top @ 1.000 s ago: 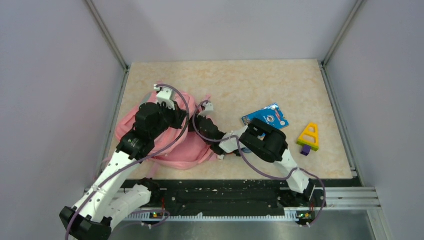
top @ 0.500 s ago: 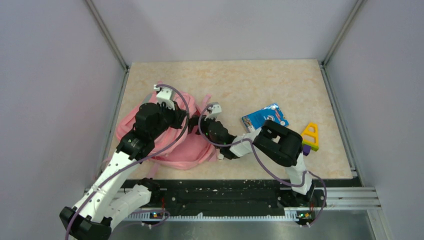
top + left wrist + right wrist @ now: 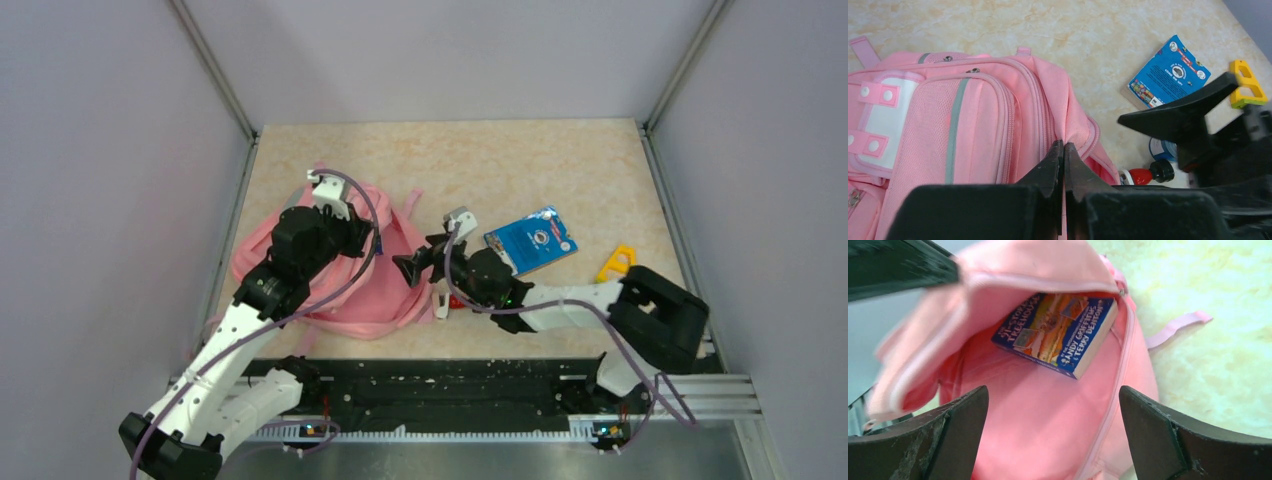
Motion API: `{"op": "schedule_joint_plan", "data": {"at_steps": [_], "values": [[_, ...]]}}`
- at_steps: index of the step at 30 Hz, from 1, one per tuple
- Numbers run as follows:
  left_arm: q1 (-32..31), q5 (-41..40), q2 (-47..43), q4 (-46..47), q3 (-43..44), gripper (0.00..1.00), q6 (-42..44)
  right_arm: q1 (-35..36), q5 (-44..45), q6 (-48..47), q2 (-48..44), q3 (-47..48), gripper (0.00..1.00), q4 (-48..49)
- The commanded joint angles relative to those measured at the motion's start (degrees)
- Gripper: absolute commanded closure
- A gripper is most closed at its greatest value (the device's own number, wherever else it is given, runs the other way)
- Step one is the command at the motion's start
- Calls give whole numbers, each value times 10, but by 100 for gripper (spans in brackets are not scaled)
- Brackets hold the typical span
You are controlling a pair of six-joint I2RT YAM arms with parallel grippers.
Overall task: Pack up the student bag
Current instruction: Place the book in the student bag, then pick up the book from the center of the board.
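The paperback book (image 3: 1058,332) is in the bag, clear of the right gripper's open fingers, so the robot should keep going to the blue booklet (image 3: 530,242) until those fingers close on it.
The pink student bag (image 3: 325,285) lies at the left of the table, its main zip open towards the right. My left gripper (image 3: 377,243) is shut on the upper lip of the bag's opening (image 3: 1075,131) and holds it lifted. Inside the bag lies a blue paperback book (image 3: 1058,332). My right gripper (image 3: 412,263) is open and empty, just outside the opening and facing into it. In the right wrist view (image 3: 1053,440) its fingers (image 3: 950,435) frame the pink lining. The bag fills the left of the left wrist view (image 3: 963,115).
A blue booklet (image 3: 532,240) lies right of the bag, a yellow triangle toy (image 3: 617,262) beyond it. A red-capped tube (image 3: 1143,176) and a blue-white roll (image 3: 1162,148) lie by the bag's near right corner, under my right arm. Walls enclose the table.
My right gripper has drawn back to the right, out of the bag's mouth, and its elbow has swung far right. My left gripper has stayed shut on the lip.
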Motion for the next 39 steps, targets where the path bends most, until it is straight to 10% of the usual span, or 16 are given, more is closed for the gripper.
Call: {"op": "schedule_joint_plan", "data": {"at_steps": [1,10,22,39], "values": [[-1,-15,-18,59,0,100,7,-23,-33,-70,-133,-21,1,-148],[-1,-15,-16,58,-2,100,6,-277,-186,-91,-240,14,1,-452],[-1,-25,-18,58,-4,100,6,-626,-271,-59,-158,60,1,-537],[-2,-22,-24,58,-6,100,1,-649,-320,-69,-23,90,10,-539]]}}
